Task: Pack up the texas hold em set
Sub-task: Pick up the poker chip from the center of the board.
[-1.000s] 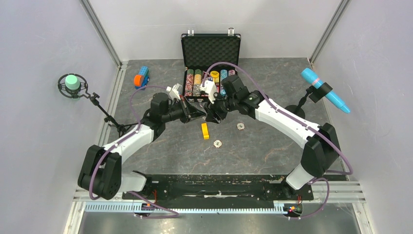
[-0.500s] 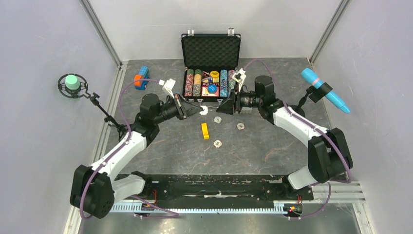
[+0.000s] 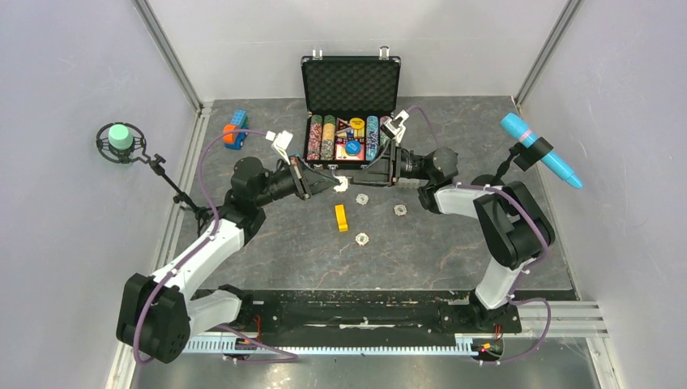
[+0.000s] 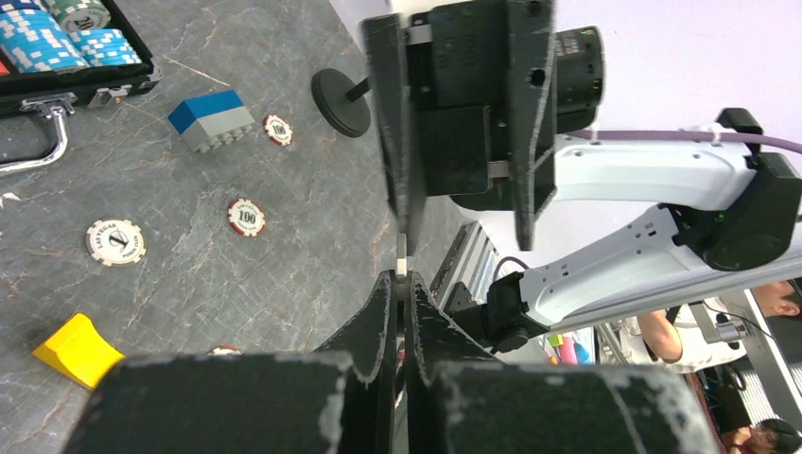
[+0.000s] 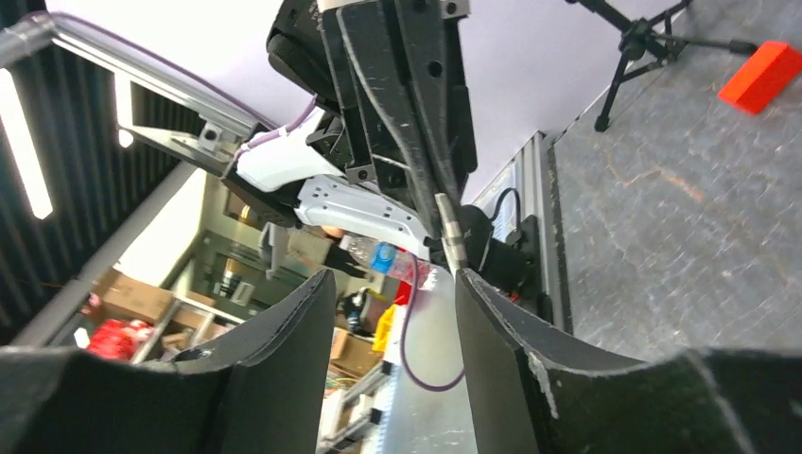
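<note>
My left gripper holds the pale-edged chip (image 5: 452,233) in line with one right finger's end, so next my right gripper backs off, opens wider and straddles the chip's edge (image 3: 342,185).
The black case (image 3: 350,83) of the texas hold em set stands open at the back, with rows of coloured chips (image 3: 327,136) in its tray. My left gripper (image 3: 334,184) (image 4: 402,280) is shut on a thin pale-edged chip (image 4: 401,257), held edge-on above the table in front of the case. My right gripper (image 3: 359,176) (image 5: 392,284) faces it tip to tip, open, with nothing between its fingers. In the right wrist view that chip (image 5: 451,236) sits just beyond my right finger. Four loose chips (image 3: 362,198) (image 3: 400,210) (image 3: 361,238) lie on the table.
A yellow block (image 3: 341,217) lies below the grippers. A red and blue brick (image 3: 236,128) sits at the back left, and a blue and grey brick (image 4: 212,119) lies near a stand base (image 4: 342,90). Stands with a green-topped holder (image 3: 121,138) and a blue marker (image 3: 539,150) flank the table.
The two grippers, close together over the table a second ago, drew apart with the chip in my left gripper. The right gripper has since moved back toward the left one.
</note>
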Robot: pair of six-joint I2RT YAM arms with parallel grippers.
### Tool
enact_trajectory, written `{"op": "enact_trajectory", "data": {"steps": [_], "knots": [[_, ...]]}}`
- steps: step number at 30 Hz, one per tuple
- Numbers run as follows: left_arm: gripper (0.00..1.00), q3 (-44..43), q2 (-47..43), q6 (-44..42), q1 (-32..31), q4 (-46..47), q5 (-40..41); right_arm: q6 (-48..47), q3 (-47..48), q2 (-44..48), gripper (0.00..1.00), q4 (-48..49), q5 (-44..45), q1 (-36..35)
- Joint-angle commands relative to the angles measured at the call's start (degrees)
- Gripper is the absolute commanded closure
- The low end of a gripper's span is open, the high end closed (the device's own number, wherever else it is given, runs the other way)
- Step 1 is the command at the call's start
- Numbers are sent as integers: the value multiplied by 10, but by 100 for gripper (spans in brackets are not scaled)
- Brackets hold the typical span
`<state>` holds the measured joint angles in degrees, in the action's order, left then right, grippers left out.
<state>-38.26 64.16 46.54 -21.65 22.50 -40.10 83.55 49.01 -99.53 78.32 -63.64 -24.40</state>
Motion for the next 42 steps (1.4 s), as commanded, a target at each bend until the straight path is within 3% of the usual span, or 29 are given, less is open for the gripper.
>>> {"op": "enact_trajectory", "data": {"steps": [1, 2, 4, 5, 7, 9, 10, 11, 16, 19, 22, 25, 32, 35, 42], "knots": [[98, 0, -6, -3, -3, 37, -18, 92, 6, 2, 40, 297, -1, -1], [98, 1, -8, -4, -2, 34, -14, 54, -1, 14, 34, 254, 2, -1], [98, 2, -9, -5, -2, 32, -11, -116, -15, 54, 26, 43, 23, 1], [98, 2, -9, -5, -3, 31, -11, -222, -13, 85, 22, -98, 54, 1], [98, 1, -8, -5, -2, 28, -10, -516, 38, 137, 17, -497, 173, -6], [98, 2, -9, -6, -3, 26, -9, -669, 91, 161, 13, -675, 314, -21], [98, 2, -10, -7, -3, 25, -8, -694, 96, 173, 10, -697, 349, -22], [98, 2, -9, -8, -2, 24, -8, -703, 90, 188, 3, -700, 371, -19], [98, -3, -4, -8, -2, 24, -10, -689, 31, 236, 2, -658, 455, 8], [98, -5, -7, -9, -2, 25, -10, -681, 23, 221, 2, -648, 407, 24], [98, -5, -6, -11, -2, 24, -11, -643, 24, 203, 10, -624, 329, 30], [98, -7, -6, -12, -2, 25, -12, -583, 3, 205, 17, -550, 282, 29], [98, -15, 9, -6, -4, 39, -14, -454, -10, 195, 24, -423, 180, 18], [98, -21, 24, 6, -7, 59, -21, -402, -20, 185, 28, -355, 164, 5], [98, -30, 34, 7, -23, 73, -23, -405, -2, 164, 38, -375, 166, -19]]}}
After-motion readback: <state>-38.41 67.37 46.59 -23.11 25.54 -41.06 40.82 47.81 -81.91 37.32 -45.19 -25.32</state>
